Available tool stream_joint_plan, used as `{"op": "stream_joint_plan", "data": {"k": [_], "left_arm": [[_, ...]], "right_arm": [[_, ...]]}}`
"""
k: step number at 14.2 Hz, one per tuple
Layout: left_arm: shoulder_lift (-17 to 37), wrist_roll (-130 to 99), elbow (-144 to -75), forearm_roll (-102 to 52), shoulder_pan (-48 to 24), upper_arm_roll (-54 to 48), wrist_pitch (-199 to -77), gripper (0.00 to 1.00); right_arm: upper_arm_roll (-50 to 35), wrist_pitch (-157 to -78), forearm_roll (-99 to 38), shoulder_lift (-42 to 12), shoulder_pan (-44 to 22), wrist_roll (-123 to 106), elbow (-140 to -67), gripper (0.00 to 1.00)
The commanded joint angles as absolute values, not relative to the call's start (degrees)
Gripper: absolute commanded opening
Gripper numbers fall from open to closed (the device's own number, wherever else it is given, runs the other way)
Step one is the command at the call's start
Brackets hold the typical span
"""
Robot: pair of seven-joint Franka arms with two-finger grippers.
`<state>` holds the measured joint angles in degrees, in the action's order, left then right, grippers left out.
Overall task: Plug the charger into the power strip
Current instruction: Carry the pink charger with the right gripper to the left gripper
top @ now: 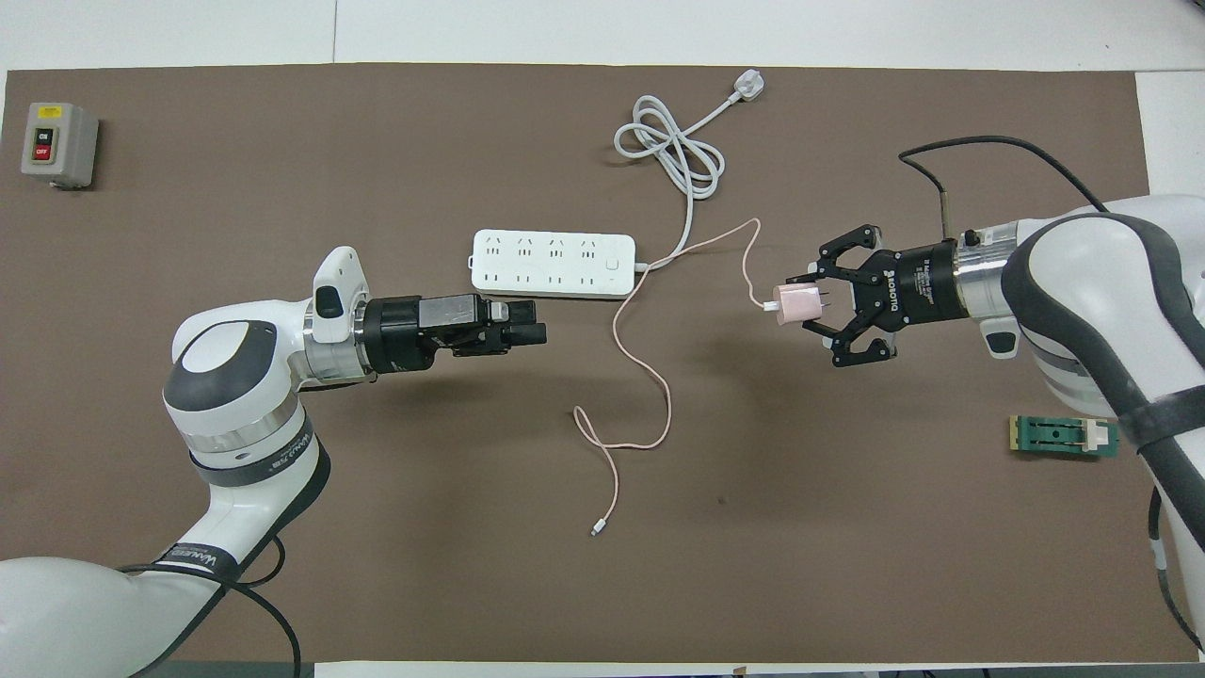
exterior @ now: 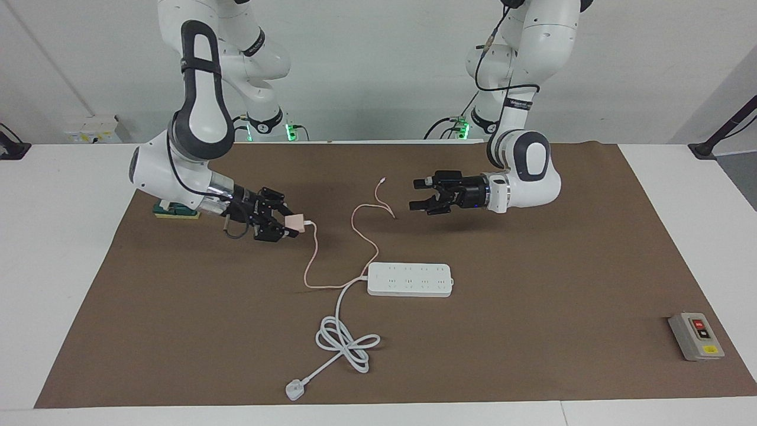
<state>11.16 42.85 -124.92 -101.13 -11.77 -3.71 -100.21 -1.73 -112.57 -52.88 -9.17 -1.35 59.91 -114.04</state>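
My gripper is going to carry the charger, and the thin pink cable [top: 668, 395] will trail along and slide clear, because it lies loose over the power strip's cord [top: 651, 267].
The pale pink charger [exterior: 292, 221] [top: 798, 304] is up in the air, and my right gripper [exterior: 286, 224] [top: 811, 303] is shut on it, over the mat toward the right arm's end. Its prongs point back into the gripper. Its thin pink cable [exterior: 361, 228] [top: 650, 377] hangs down to the mat and loops past the cord end of the power strip [exterior: 410, 279] [top: 554, 264]. The white strip lies flat mid-table, sockets up. My left gripper [exterior: 416, 194] [top: 537, 321] hovers open and holds nothing, beside the strip on the side nearer the robots.
The strip's thick white cord coils to a white plug [exterior: 293, 389] [top: 747, 87] near the table edge farthest from the robots. A grey switch box [exterior: 696, 336] [top: 58, 144] sits at the left arm's end. A green block [exterior: 176, 211] [top: 1064, 436] lies by the right arm.
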Motion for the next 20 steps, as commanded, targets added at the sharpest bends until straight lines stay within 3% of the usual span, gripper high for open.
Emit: {"op": "stream_joint_plan", "data": {"k": [1, 3, 10, 20], "left_arm": [[11.69, 42.01, -123.93, -102.22, -13.10, -3.08, -101.16, 1.00], [11.78, 42.01, -123.58, -102.22, -12.83, -2.99, -101.07, 1.00], [11.95, 42.10, -122.96, -102.22, -13.27, -3.08, -101.42, 1.00], [11.95, 42.10, -122.96, -102.92, -14.41, -3.08, -102.13, 1.00]], "right_arm": [[-1.85, -113.11, -53.88, -9.58, -5.69, 64.24, -110.66, 0.00], [-1.85, -114.51, -53.96, -9.84, -9.65, 68.00, -108.82, 0.00], [-1.85, -130.58, -53.96, -12.56, -23.89, 83.39, -103.81, 0.00], [-1.93, -128.67, -53.53, -13.97, -27.51, 83.58, -102.83, 0.00]]}}
